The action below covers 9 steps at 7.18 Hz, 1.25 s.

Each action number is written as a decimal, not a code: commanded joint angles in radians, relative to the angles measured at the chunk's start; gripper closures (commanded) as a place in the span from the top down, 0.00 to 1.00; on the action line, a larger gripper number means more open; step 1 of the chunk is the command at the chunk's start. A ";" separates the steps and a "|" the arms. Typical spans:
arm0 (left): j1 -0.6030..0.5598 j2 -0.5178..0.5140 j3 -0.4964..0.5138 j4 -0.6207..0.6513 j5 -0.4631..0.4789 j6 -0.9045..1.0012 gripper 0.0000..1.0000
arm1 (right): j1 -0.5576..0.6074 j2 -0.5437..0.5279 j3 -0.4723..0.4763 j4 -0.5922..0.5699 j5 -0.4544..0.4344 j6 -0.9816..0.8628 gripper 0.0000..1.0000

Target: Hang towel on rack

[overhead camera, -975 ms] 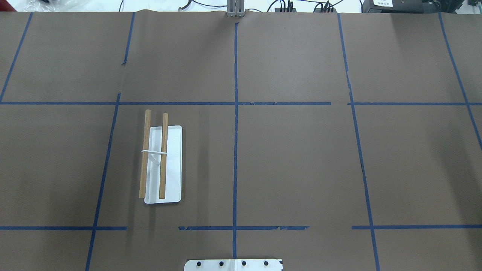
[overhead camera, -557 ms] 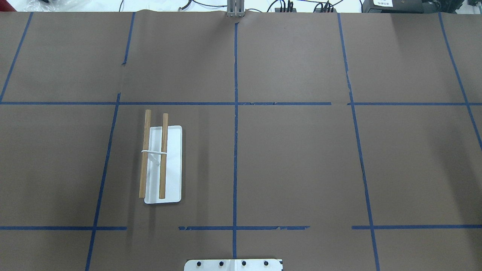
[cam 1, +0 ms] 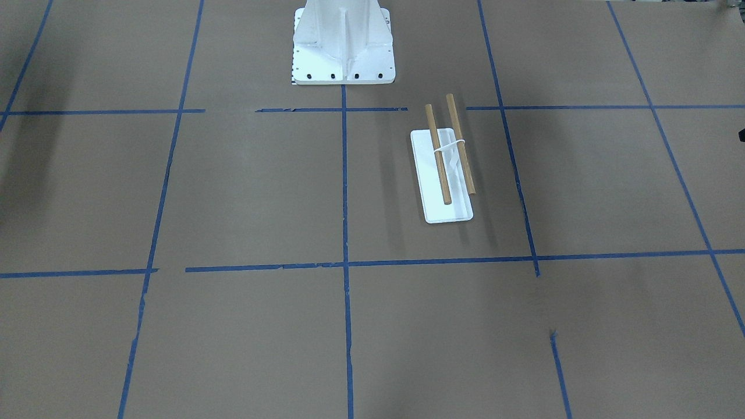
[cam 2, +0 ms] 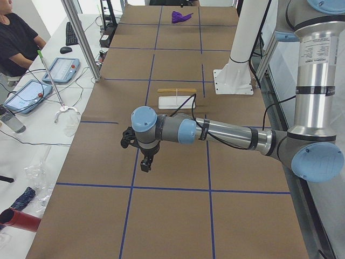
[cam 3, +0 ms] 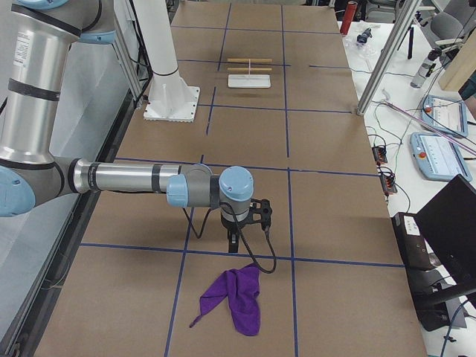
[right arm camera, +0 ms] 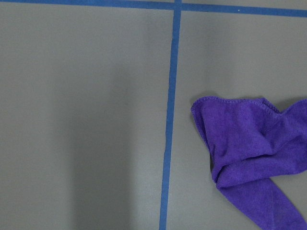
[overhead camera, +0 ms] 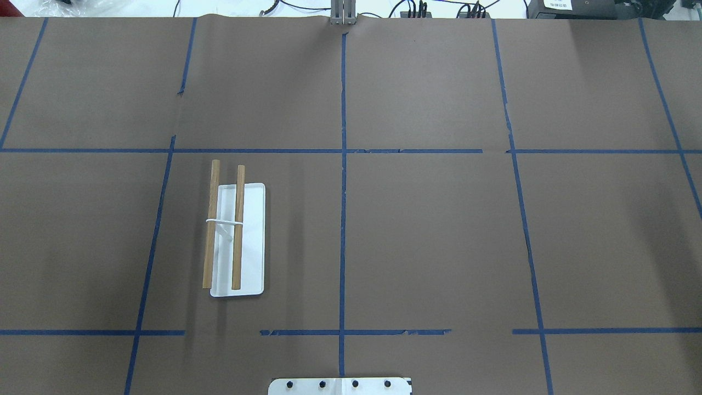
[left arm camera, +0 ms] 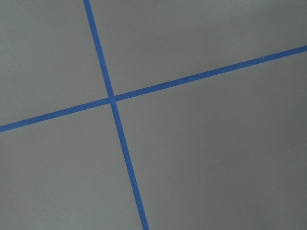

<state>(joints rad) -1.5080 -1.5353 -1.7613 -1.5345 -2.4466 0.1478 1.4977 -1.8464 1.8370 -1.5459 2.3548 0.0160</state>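
The purple towel (right arm camera: 235,127) will drop open into a wide, drooping drape when the robot lifts it, because loose folds (right arm camera: 247,165) lie over each other in the crumpled heap.
The purple towel (cam 3: 234,299) lies crumpled on the brown table near the robot's right end. It also shows in the right wrist view (right arm camera: 254,148) and, far off, in the exterior left view (cam 2: 180,16). The rack (overhead camera: 252,247) is a white base with two wooden bars; it stands on the robot's left half and carries nothing (cam 1: 448,209) (cam 2: 178,101) (cam 3: 249,80). My right gripper (cam 3: 233,247) hangs well above the table beside the towel, apart from it. My left gripper (cam 2: 146,165) hangs above a blue tape line, far from the rack. I cannot tell whether either is open or shut.
The robot's white pedestal (cam 1: 343,41) stands at the table's near middle edge. Blue tape lines grid the brown cover. A metal post (cam 2: 81,38), control tablets and a seated operator (cam 2: 16,38) are beyond the far side. A laptop (cam 3: 446,223) sits off the table.
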 commanded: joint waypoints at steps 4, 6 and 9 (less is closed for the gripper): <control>0.000 0.001 0.019 -0.041 -0.057 -0.001 1.00 | -0.030 0.019 -0.243 0.296 0.008 0.025 1.00; 0.000 0.001 0.014 -0.041 -0.057 0.001 1.00 | -0.117 0.049 -0.346 0.430 -0.070 0.188 0.97; 0.000 0.001 0.010 -0.041 -0.060 0.000 1.00 | -0.166 0.073 -0.410 0.448 -0.083 0.193 0.96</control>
<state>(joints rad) -1.5079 -1.5340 -1.7489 -1.5754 -2.5051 0.1481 1.3518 -1.7791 1.4502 -1.1057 2.2778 0.2041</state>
